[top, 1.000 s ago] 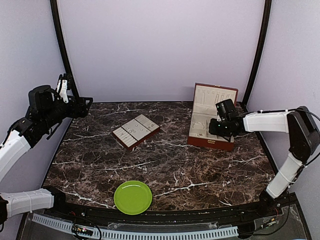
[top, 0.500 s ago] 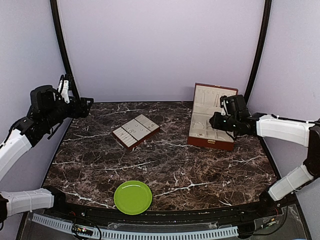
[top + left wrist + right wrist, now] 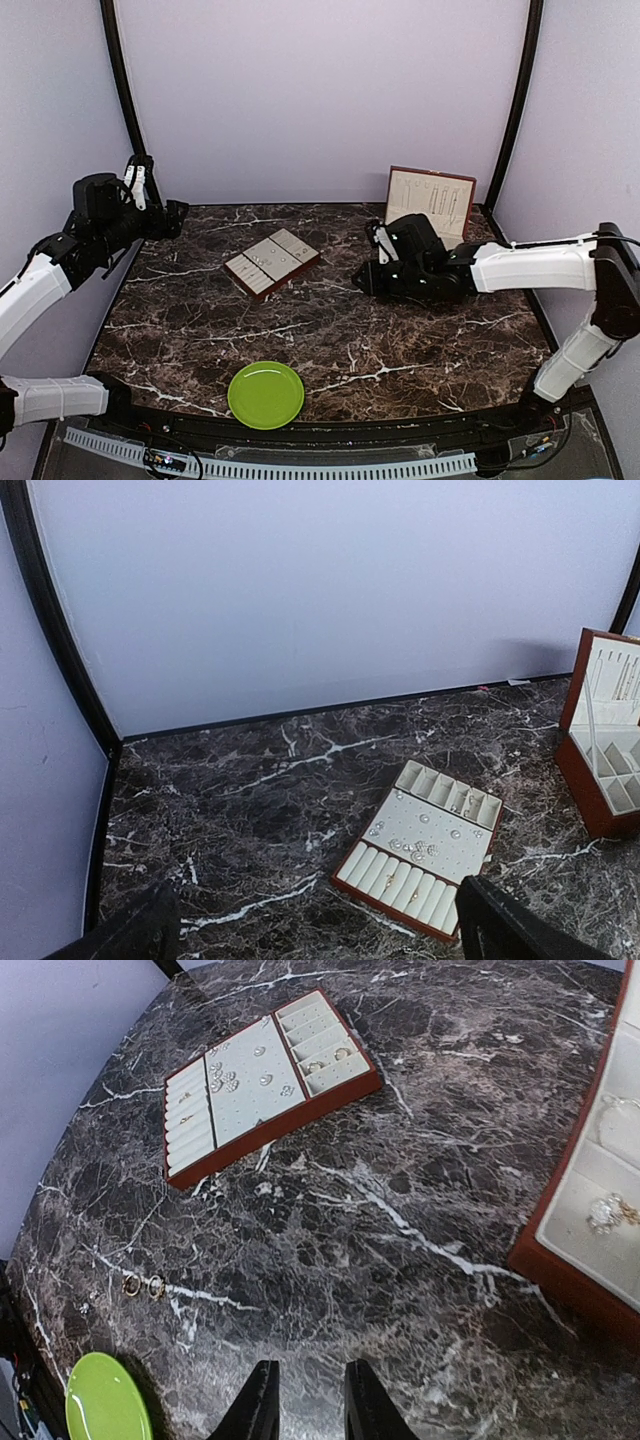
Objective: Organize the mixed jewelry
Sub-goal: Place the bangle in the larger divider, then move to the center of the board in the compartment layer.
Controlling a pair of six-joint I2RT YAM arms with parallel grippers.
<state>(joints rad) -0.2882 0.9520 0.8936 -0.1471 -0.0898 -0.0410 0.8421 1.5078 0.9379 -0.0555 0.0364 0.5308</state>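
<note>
I should keep moving until my right gripper's parted fingers are on both sides of the tray's rim at the tray's corner facing the box, because clear marble leads from the fingers to that corner.
The mixed jewelry is tiny silvery pieces on the cream-lined tray, also seen in the left wrist view. Two small rings lie loose on the marble near the green plate. More pieces sit in the reddish-brown box. My right gripper hovers over bare marble between tray and box, jaws a narrow gap apart and empty. My left gripper is held high at the back left, jaws wide apart and empty, looking down at the tray.
In the top view the tray lies at mid-table, the box's raised lid stands at the back right with its base mostly behind my right arm, and the green plate sits near the front edge. Walls enclose the table.
My right arm has swung from over the box leftward and slightly up to the table's middle. My left arm has shifted slightly right and down.
</note>
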